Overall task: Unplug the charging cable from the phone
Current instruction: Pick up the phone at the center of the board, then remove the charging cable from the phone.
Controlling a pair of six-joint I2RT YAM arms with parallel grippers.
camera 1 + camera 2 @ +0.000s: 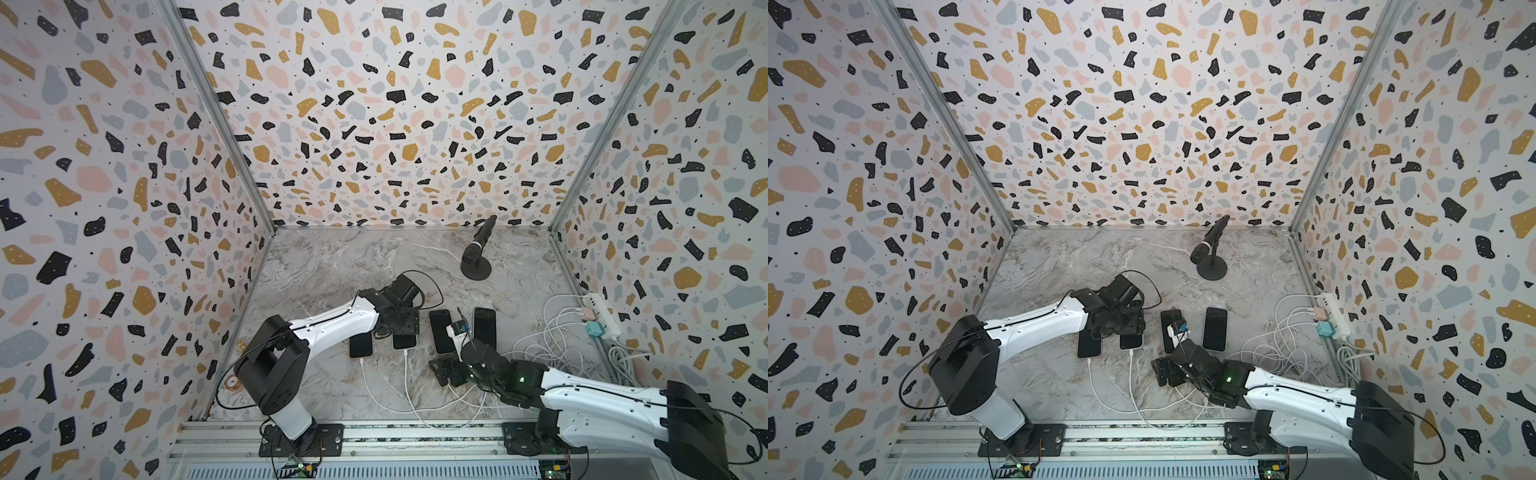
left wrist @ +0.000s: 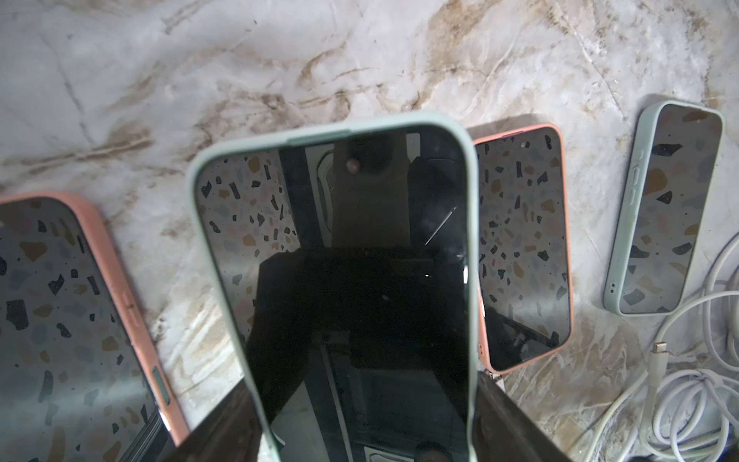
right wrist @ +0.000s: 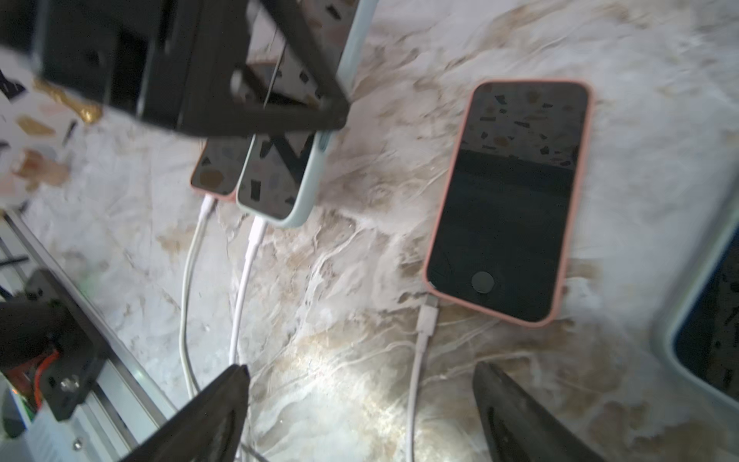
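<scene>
Next, my right gripper moves over and pinches the mint-cased phone's cable (image 1: pixel 405 354) while my left gripper keeps that phone steady, because my right gripper is hovering by the pink-cased phone's plug (image 3: pixel 427 314).
Several phones lie in a row on the marble table. My left gripper (image 1: pixel 399 321) (image 2: pixel 368 432) is shut on the sides of the mint-cased phone (image 2: pixel 332 240) (image 1: pixel 404 341), second from the left. A white charging cable (image 1: pixel 405 374) (image 3: pixel 250 256) is plugged into that phone's near end. My right gripper (image 1: pixel 446 368) (image 3: pixel 362 368) hangs open just in front of the row. Only table and a white cable (image 3: pixel 416 380) lie between its fingers. That cable's plug lies at the near corner of a pink-cased phone (image 3: pixel 508 200) (image 1: pixel 441 331).
A pink-cased phone (image 1: pixel 360 345) with its own cable lies far left, and a mint-cased phone (image 1: pixel 485 327) far right. Loose white cables (image 1: pixel 552 345) run to a power strip (image 1: pixel 602 313) by the right wall. A microphone on a stand (image 1: pixel 476 253) is behind.
</scene>
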